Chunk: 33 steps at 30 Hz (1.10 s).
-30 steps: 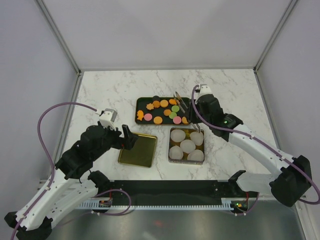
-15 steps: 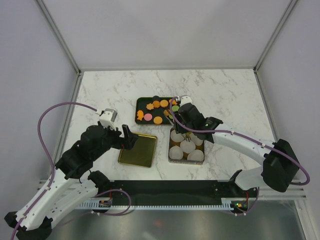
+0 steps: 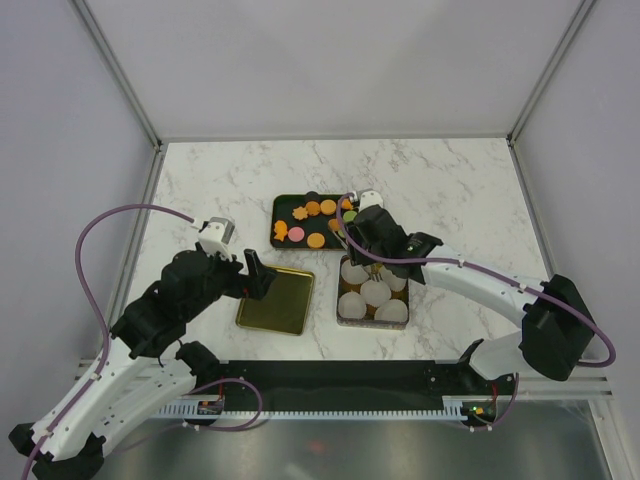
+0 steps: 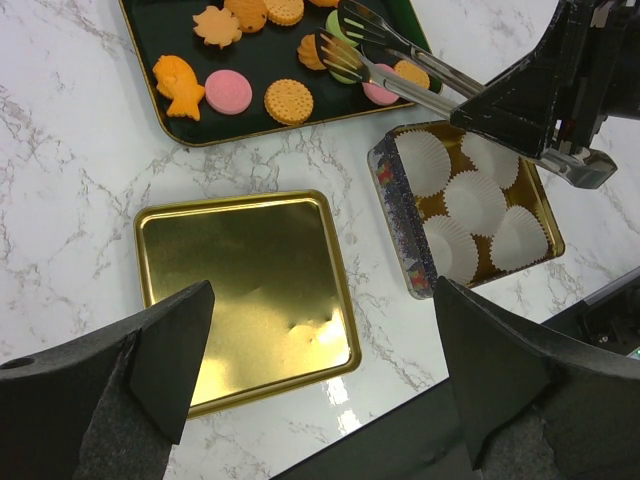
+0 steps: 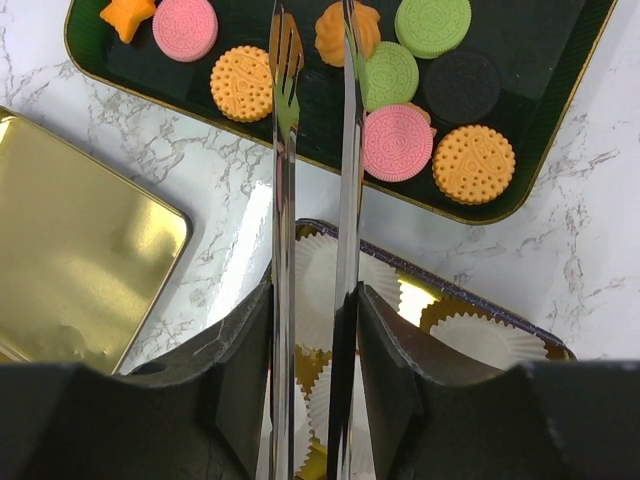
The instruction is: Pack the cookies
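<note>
One tong tip [image 5: 351, 38] is over the orange shaped cookie, so next my right gripper opens the tongs wider and puts them on either side of that cookie [image 5: 333, 35] before it squeezes.
The cookies [image 3: 316, 222] lie on a dark tray [image 3: 283, 207]: round orange, pink and green ones, plus orange fish and flower shapes. My right gripper [image 3: 366, 240] is shut on metal tongs [image 3: 346, 224]. In the right wrist view its fingers clamp the tongs [image 5: 285, 200] above the tin of white paper cups [image 5: 470, 335]. One tong tip is over an orange shaped cookie [image 5: 327, 38], next to a green one [image 5: 391, 75] and a pink one [image 5: 397, 142], and the other is just to its left. My left gripper [image 3: 258, 275] is open and empty above the gold lid [image 4: 245, 290].
The open tin [image 3: 343, 288] with several paper cups stands just in front of the tray's right half. The gold lid [image 3: 277, 302] lies to its left. From the left wrist view, the right arm [image 4: 560, 80] reaches over the tin. Grey walls enclose the marble table.
My right arm has swung left from the tray's right end, bringing the tongs over the tin and the tray's middle. In the last half second it barely moved. The left arm is still.
</note>
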{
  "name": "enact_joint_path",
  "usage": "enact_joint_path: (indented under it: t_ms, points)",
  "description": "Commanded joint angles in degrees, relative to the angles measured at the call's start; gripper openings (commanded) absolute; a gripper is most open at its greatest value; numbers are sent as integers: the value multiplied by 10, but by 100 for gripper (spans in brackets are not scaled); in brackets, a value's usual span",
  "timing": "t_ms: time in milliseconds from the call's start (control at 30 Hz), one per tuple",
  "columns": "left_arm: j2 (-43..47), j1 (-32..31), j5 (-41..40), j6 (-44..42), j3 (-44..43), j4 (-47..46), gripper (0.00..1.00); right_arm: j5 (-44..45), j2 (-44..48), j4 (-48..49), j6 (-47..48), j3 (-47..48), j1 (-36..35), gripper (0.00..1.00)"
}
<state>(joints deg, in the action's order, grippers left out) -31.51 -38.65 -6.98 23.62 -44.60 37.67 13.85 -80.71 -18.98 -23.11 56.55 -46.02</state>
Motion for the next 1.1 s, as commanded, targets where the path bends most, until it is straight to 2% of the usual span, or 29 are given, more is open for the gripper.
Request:
enact_joint_path:
  t_ms: [0, 500, 800, 1067]
  points:
    - [0, -2, -7, 13, 2, -1, 100, 15, 2, 6, 12, 34, -3, 46]
    - [0, -2, -3, 13, 1, -1, 100, 34, 15, -17, 23, 52, 9, 48]
    - [2, -2, 1, 13, 2, -1, 100, -19, 29, -17, 28, 46, 51, 46]
    - [2, -2, 4, 12, 2, -1, 100, -64, -30, -14, 32, 69, 51, 44]
